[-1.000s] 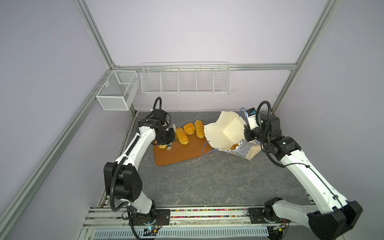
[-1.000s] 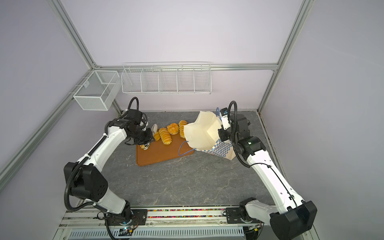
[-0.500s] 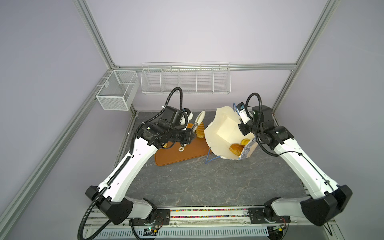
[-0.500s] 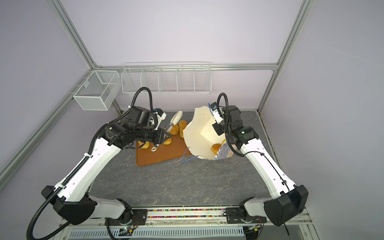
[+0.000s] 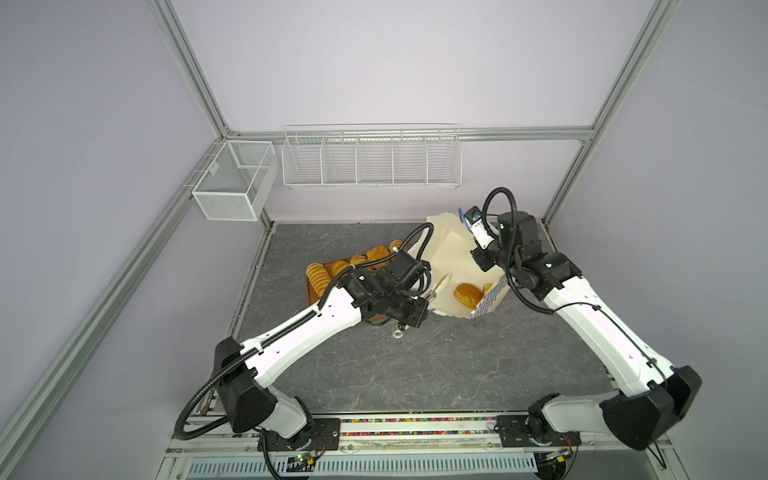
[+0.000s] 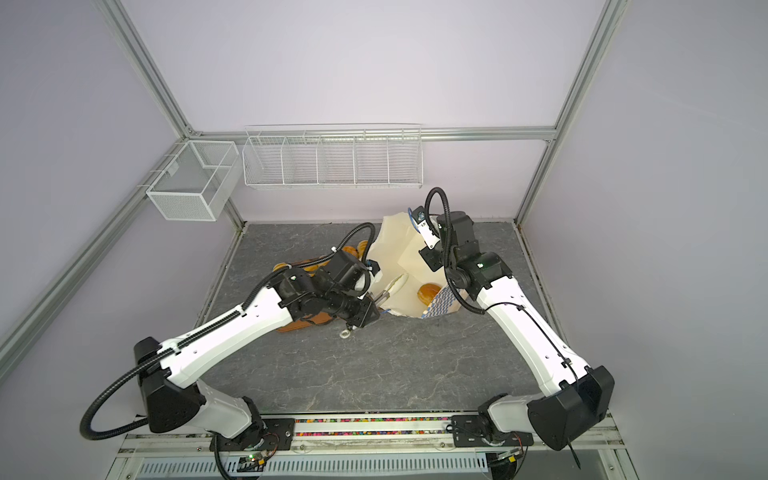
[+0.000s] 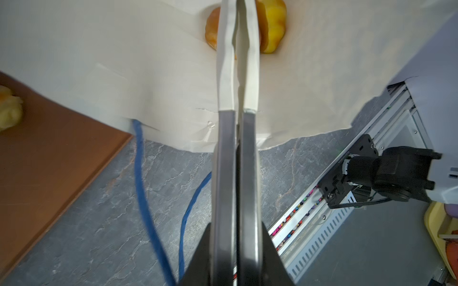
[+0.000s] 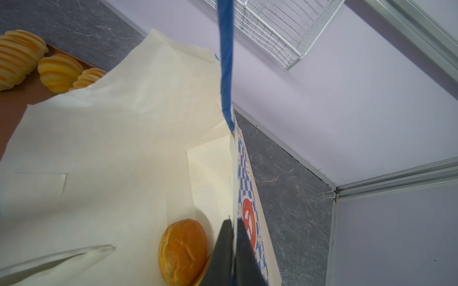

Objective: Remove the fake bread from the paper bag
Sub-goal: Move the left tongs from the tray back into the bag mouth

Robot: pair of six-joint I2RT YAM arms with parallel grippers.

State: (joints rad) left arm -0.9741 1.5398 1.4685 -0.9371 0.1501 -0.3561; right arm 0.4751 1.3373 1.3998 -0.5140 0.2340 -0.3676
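My left gripper should reach deeper and open the tongs around the bun (image 5: 468, 295), because the tongs' closed tips are in the paper bag's opening (image 5: 449, 257), short of the bun.
The paper bag (image 5: 451, 249) lies tipped over, its cream inside and wide mouth showing in both top views. Inside rest a browner round bun (image 5: 467, 294) (image 8: 183, 252) and a yellow piece (image 7: 272, 24) of fake bread. My right gripper (image 8: 232, 230) is shut on the bag's checkered side wall (image 6: 442, 301), below the taut blue cord handle (image 8: 226, 62). My left gripper (image 5: 445, 278) (image 7: 238, 7) holds tongs that reach into the bag's mouth, shut and empty, their tips just short of the bun. Several ridged loaves (image 5: 318, 276) (image 8: 17, 57) lie on the brown tray (image 7: 49, 153).
The bag's other blue cord (image 7: 141, 173) trails on the grey tabletop beside the tray. A white wire rack (image 5: 372, 158) hangs on the back wall and a mesh basket (image 5: 235, 183) on the left wall. The right arm's base (image 7: 347, 183) sits on the front rail.
My left arm has swung from the tray over to the bag and pushed the shut tongs into the mouth. My right gripper has tipped the bag further, so the bread inside shows.
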